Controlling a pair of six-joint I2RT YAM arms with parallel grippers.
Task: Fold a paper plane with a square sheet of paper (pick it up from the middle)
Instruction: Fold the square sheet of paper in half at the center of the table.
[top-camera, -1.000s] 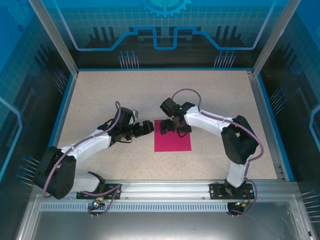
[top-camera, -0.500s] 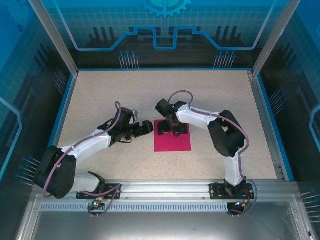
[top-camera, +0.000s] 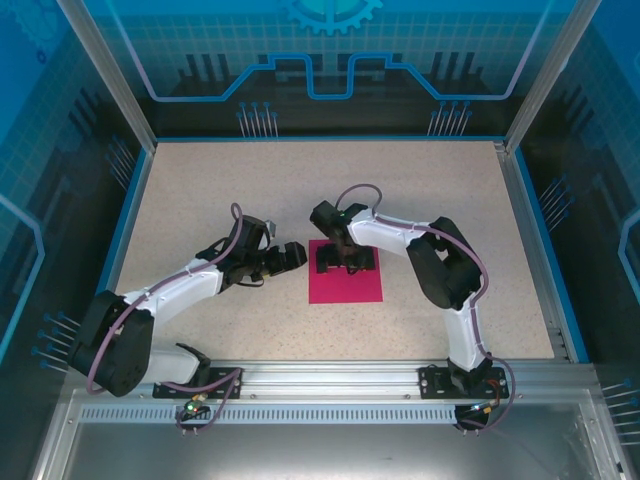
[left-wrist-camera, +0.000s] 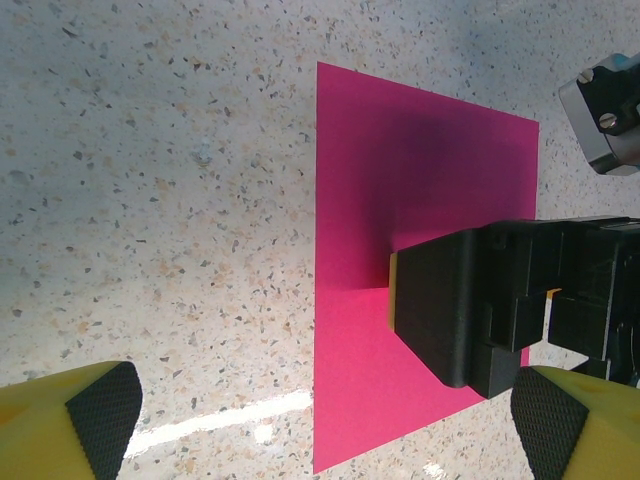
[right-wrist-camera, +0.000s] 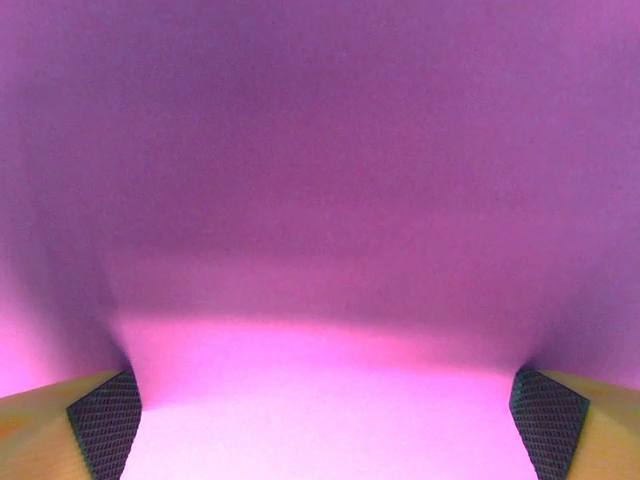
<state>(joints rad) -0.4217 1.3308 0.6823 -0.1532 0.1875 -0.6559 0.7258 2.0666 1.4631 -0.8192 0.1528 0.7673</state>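
Note:
The sheet of paper (top-camera: 345, 288) is lying flat under the right gripper's wide-open fingers, so the robot should push them down and pinch up a fold from the sheet's middle (right-wrist-camera: 325, 390) before it lifts.
The square sheet of paper (top-camera: 345, 285) lies flat and uncreased on the speckled table, magenta-pink, near the middle. My right gripper (top-camera: 347, 258) points down over the sheet's far half, open, with its black fingers (left-wrist-camera: 440, 310) resting on or just above the paper. In the right wrist view the paper (right-wrist-camera: 320, 200) spreads between the wide-apart fingertips (right-wrist-camera: 100, 425) of the right gripper (right-wrist-camera: 325, 420). My left gripper (top-camera: 290, 257) sits just left of the sheet's edge, low over the table. In its own view the left gripper (left-wrist-camera: 325, 420) is open and faces the paper (left-wrist-camera: 400, 180) with nothing between its pads.
Speckled tabletop (top-camera: 300, 180) stretches behind and to both sides of the sheet. A blue rim (top-camera: 130, 220) borders the table, and opaque walls printed with blue graphics stand beyond it. An aluminium rail (top-camera: 320, 380) carrying both arm bases runs along the near edge.
The right arm's elbow has swung inward to the left, and its gripper has shifted slightly left and down onto the sheet. The left arm and the paper have stayed put.

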